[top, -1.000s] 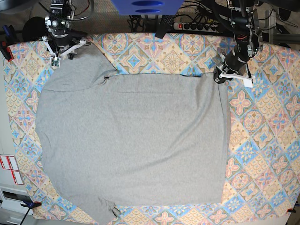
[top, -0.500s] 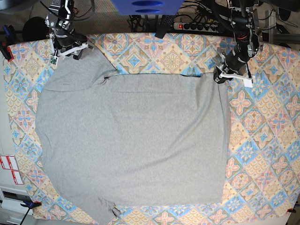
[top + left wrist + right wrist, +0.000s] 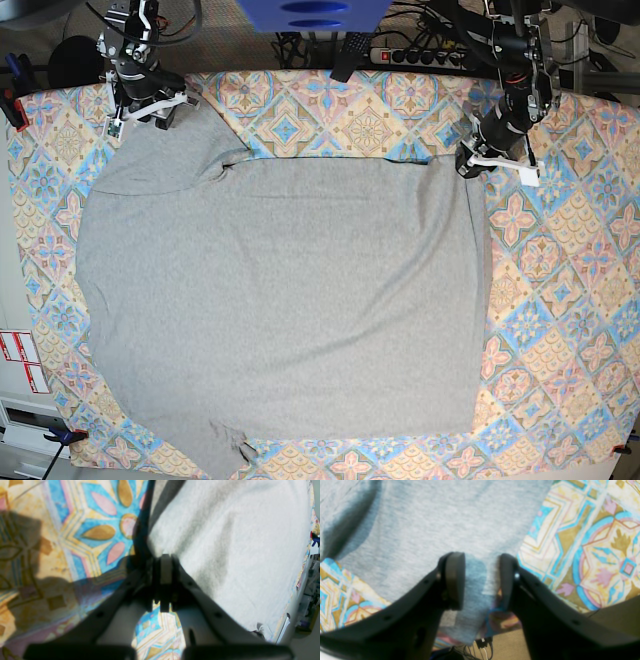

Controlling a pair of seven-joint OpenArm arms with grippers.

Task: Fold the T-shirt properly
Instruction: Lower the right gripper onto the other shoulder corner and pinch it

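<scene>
I can see my right gripper's open fingers over flat cloth inside the sleeve's edge (image 3: 480, 579), so I should move them to that edge (image 3: 494, 603) and pinch it before folding.
The grey T-shirt (image 3: 280, 300) lies spread flat, plain side up, on the patterned tablecloth (image 3: 560, 300). My left gripper (image 3: 468, 165) is at the shirt's back right corner. In the left wrist view it (image 3: 165, 562) is shut, its tips pinching the shirt's edge (image 3: 237, 542). My right gripper (image 3: 145, 112) is at the back left sleeve. In the right wrist view it (image 3: 481, 580) is open, its pads (image 3: 455, 580) on either side of the sleeve's grey cloth (image 3: 432, 517). No lettering shows.
A power strip (image 3: 420, 55) and cables lie behind the table's back edge. A blue object (image 3: 310, 14) hangs over the back middle. A red clamp (image 3: 12, 105) holds the cloth at the left edge. A sleeve hangs near the front edge (image 3: 225, 450).
My right gripper has shifted and turned slightly, and its jaws stand as wide as a second ago. The left arm and the shirt have not moved.
</scene>
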